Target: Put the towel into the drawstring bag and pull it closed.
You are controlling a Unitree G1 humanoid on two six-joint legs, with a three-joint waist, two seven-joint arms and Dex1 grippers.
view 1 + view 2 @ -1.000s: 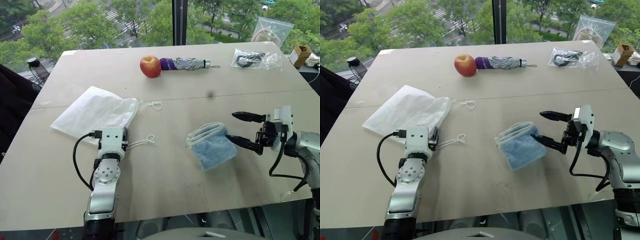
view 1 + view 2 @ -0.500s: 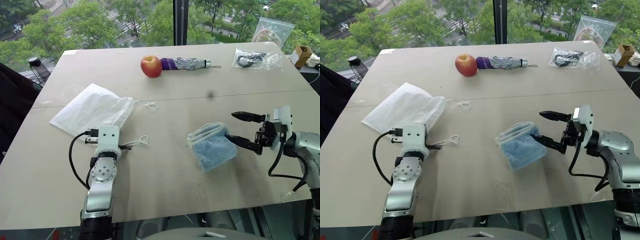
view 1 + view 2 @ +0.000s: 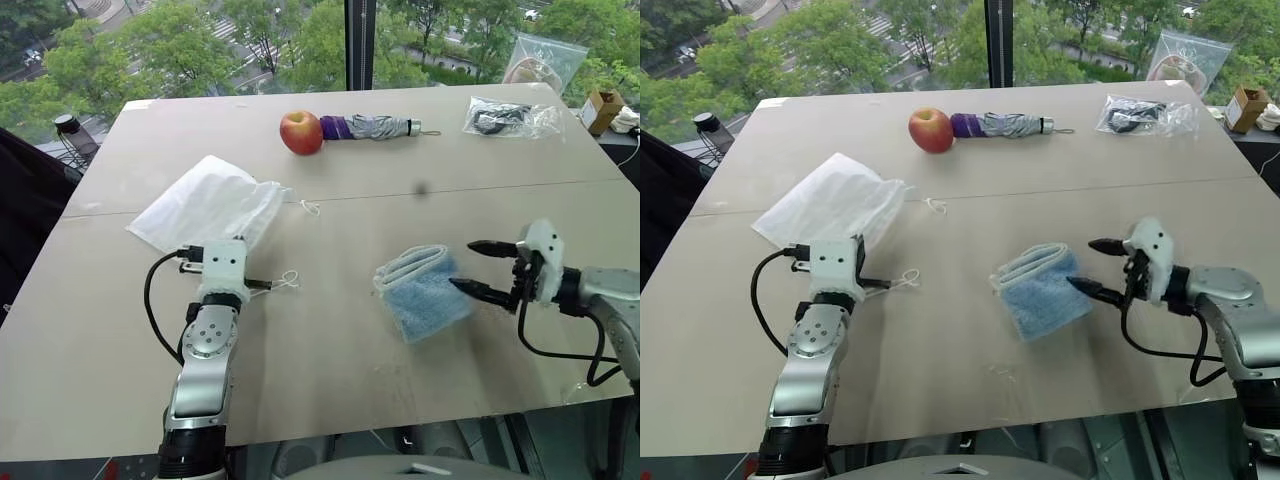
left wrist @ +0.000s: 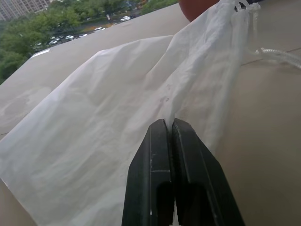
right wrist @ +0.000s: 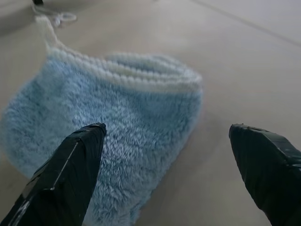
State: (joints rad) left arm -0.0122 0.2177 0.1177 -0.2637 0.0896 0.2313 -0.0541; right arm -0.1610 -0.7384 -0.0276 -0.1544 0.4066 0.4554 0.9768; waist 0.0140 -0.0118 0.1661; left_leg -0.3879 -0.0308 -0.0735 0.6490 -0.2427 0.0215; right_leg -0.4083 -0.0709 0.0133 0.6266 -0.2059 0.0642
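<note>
The light blue towel [image 3: 428,302] should bunch up but stay folded in a compact bundle when I carry it, because its white-edged layers [image 3: 411,265] are doubled over.
The white drawstring bag [image 3: 215,205] lies at the table's left, its near edge raised and bunched. My left gripper [image 4: 168,123] is shut on that edge, and the thin fabric [image 4: 117,117] rises from between its fingers. One cord loop [image 3: 288,280] trails on the table beside the gripper, another [image 3: 310,207] by the bag's mouth. The light blue towel [image 3: 422,290] lies folded right of centre. My right gripper [image 3: 464,265] stands open at the towel's right edge, one fingertip over the cloth [image 5: 117,141] and the other beyond it, holding nothing.
At the back of the table sit an apple [image 3: 301,132] and a folded umbrella [image 3: 375,127]. A clear plastic bag with dark contents [image 3: 510,118] lies at the back right, another zip bag [image 3: 545,60] behind it, and a small box [image 3: 603,108] beyond the right edge.
My left gripper shut on the bag's near edge and rose, lifting and bunching the bag. My right gripper sank and tipped down toward the towel, staying open.
</note>
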